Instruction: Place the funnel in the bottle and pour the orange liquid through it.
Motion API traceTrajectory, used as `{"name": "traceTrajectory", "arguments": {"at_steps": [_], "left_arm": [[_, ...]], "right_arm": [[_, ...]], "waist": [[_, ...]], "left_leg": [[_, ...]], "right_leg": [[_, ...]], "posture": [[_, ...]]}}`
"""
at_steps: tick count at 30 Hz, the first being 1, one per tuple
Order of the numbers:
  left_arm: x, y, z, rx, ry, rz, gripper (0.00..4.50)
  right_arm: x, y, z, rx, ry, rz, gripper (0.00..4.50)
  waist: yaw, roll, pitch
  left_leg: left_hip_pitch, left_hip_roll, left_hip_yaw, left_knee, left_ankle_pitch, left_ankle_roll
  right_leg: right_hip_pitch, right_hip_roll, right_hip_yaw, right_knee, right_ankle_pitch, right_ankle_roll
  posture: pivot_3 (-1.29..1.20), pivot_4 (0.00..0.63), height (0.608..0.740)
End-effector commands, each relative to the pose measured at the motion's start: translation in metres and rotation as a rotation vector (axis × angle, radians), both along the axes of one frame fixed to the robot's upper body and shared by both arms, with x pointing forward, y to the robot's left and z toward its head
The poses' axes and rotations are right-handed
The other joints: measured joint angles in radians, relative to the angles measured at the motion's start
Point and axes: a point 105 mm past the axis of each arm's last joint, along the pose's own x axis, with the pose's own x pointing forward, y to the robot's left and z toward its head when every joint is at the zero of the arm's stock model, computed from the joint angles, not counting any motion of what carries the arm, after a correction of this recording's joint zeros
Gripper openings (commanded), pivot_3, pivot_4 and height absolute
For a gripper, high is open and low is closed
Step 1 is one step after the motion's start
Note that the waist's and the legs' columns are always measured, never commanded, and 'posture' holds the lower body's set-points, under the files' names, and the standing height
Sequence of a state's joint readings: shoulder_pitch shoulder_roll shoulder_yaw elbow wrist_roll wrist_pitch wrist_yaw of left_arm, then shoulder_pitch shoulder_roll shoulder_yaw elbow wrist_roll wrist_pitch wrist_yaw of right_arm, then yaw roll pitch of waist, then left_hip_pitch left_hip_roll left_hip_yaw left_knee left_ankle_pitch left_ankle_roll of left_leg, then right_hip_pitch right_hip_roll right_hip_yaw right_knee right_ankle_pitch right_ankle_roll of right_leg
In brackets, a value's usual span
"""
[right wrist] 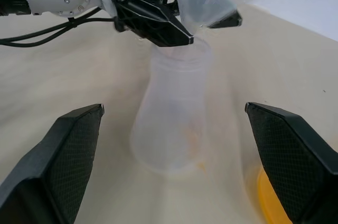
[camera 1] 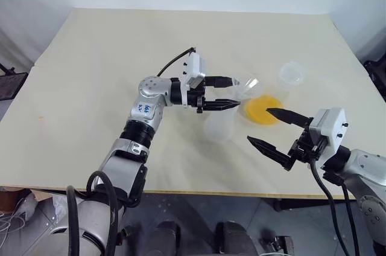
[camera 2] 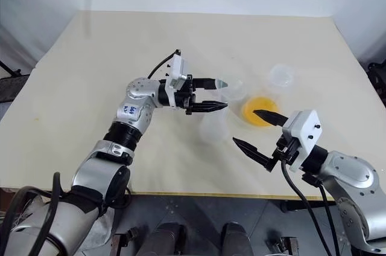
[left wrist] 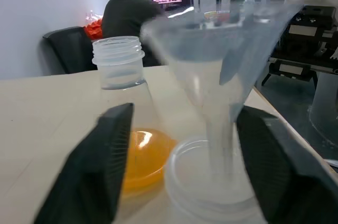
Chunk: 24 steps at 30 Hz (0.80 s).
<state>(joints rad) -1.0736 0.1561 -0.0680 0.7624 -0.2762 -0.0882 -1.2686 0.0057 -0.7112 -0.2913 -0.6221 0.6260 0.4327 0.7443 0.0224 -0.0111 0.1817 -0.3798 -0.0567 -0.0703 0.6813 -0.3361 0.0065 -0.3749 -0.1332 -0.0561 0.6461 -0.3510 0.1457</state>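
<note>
The orange liquid (camera 1: 261,108) should fill just the bottom of the bottle when the robot pours, because it lies shallow in the flask's wide base (camera 1: 262,118).
The clear funnel (left wrist: 222,49) stands tilted with its thin stem inside the wide neck of the empty bottle (camera 1: 219,125). My left gripper (camera 1: 235,91) points sideways at the funnel, open, one black finger on each side of the funnel's stem. The orange liquid (camera 1: 264,110) lies as a shallow layer in a second clear flask (camera 1: 291,73) just behind and to the right of the bottle. My right gripper (camera 1: 258,124) hangs open to the right of the bottle, in front of the orange flask, with nothing between its fingers.
The pale table (camera 1: 108,57) stretches wide to the left and back. Its front edge (camera 1: 199,191) runs close below both arms. In the left wrist view a seated person (left wrist: 132,7) is beyond the table's far side.
</note>
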Motion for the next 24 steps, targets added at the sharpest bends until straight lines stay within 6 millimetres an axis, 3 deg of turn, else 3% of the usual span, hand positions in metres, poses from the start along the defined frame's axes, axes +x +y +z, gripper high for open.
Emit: {"name": "traceTrajectory", "arguments": {"at_steps": [1, 13, 24], "left_arm": [[0.001, 0.0, 0.006, 0.002, -0.026, 0.006, 4.4], [0.013, 0.01, 0.018, -0.019, -0.053, 0.068, 4.46], [0.005, 0.045, 0.027, 0.009, -0.055, 0.01, 4.46]], "right_arm": [[-0.002, -0.002, 0.013, -0.014, -0.065, -0.001, 4.5], [0.001, -0.006, 0.016, -0.027, -0.073, 0.002, 4.5], [0.004, -0.017, 0.02, -0.068, -0.068, -0.001, 4.5]], "waist": [[0.0, 0.0, 0.0], [0.0, 0.0, 0.0], [-0.002, 0.0, 0.0]], "left_leg": [[0.0, 0.0, 0.0, 0.0, 0.0, 0.0], [0.0, 0.0, 0.0, 0.0, 0.0, 0.0], [0.0, 0.0, 0.0, 0.0, 0.0, 0.0]], "right_leg": [[0.0, 0.0, 0.0, 0.0, 0.0, 0.0], [0.0, 0.0, 0.0, 0.0, 0.0, 0.0], [0.0, 0.0, -0.001, 0.0, 0.0, 0.0]], "posture": [[0.0, 0.15, 0.74], [0.0, 0.15, 0.74], [0.0, 0.15, 0.74]]}}
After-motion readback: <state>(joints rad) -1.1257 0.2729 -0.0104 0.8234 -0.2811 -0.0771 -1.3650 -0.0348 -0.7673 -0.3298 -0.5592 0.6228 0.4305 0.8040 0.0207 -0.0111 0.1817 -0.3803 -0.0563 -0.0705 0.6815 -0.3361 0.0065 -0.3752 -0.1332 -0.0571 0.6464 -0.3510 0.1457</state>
